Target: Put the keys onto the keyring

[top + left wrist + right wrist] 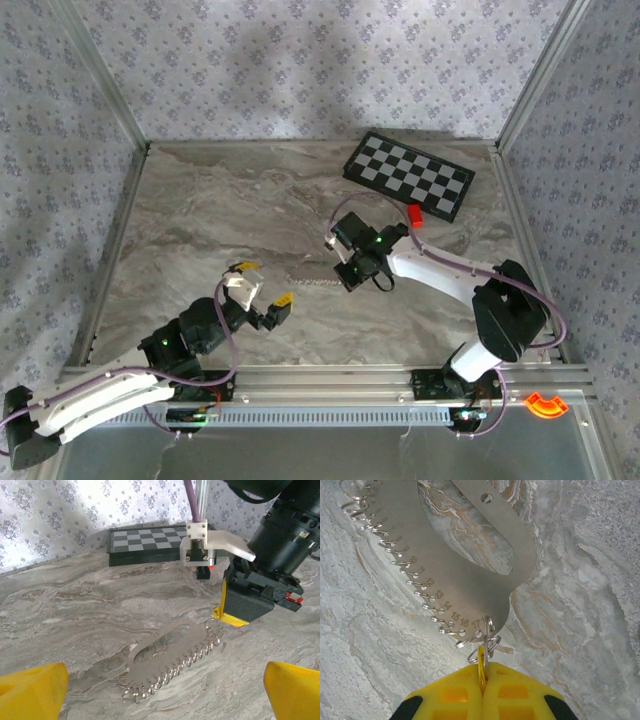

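My right gripper should keep lowering the yellow tag, as its ring runs through the metal plate's end hole [489,620], until the tag rests on the open marble [366,318], and then let go.
The keyring [470,585] is a flat silver-grey metal plate with an oval opening, lying flat on the marble table [200,220]. It also lies mid-table [305,283] and ahead of my left wrist [165,647]. The rings are small silvery wire loops [415,575] threaded through numbered holes along its edge, a toothed row [182,664]. My right gripper [482,677] is shut on the yellow tag ringed to the plate's end hole, and stands at the plate's right end [347,272]. My left gripper [265,286] is open just left of the plate, with nothing between its yellow fingertips [32,692].
A folded checkerboard [408,175] lies at the back right, with a small red block [415,215] in front of it. The board [145,540] also sits behind the right arm. Patterned walls close in the table on three sides.
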Tool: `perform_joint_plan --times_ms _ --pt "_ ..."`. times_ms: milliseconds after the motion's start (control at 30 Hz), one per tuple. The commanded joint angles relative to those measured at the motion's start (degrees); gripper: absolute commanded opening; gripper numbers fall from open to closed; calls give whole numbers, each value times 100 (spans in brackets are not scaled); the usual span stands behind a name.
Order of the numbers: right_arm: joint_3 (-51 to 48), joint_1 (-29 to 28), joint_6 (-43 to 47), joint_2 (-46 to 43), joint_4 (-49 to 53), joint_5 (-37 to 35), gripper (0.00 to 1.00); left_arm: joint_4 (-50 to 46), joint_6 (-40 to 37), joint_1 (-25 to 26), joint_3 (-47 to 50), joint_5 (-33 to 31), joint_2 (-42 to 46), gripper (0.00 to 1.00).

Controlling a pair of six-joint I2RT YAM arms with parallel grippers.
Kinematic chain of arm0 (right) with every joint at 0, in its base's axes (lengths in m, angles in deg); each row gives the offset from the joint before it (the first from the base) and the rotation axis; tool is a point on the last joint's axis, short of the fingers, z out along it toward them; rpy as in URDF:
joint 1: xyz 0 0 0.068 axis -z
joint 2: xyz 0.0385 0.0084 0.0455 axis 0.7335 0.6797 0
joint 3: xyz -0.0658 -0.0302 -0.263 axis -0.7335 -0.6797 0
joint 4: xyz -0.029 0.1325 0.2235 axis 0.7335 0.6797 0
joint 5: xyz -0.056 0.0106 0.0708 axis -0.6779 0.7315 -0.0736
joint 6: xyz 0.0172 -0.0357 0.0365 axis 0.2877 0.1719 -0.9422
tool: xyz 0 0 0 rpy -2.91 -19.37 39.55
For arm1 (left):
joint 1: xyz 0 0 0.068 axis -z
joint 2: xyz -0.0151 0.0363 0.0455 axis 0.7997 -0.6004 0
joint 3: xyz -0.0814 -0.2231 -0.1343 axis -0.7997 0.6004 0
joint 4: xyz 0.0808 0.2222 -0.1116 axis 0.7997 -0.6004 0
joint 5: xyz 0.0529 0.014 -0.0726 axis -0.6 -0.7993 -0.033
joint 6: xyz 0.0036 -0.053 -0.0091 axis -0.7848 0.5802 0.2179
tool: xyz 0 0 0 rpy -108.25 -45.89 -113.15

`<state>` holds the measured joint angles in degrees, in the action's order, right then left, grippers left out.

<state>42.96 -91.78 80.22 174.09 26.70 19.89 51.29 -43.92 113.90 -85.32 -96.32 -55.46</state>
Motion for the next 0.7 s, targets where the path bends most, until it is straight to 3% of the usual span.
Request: perform_joint_plan --times_ms 0,667 --pt "-170 16 -211 -231 -19 -71 0 172 -98 -26 -162 -3 -54 99" --pt "-975 -20 -580 -594 -2 -22 0 262 -204 -32 -102 89 47 99"
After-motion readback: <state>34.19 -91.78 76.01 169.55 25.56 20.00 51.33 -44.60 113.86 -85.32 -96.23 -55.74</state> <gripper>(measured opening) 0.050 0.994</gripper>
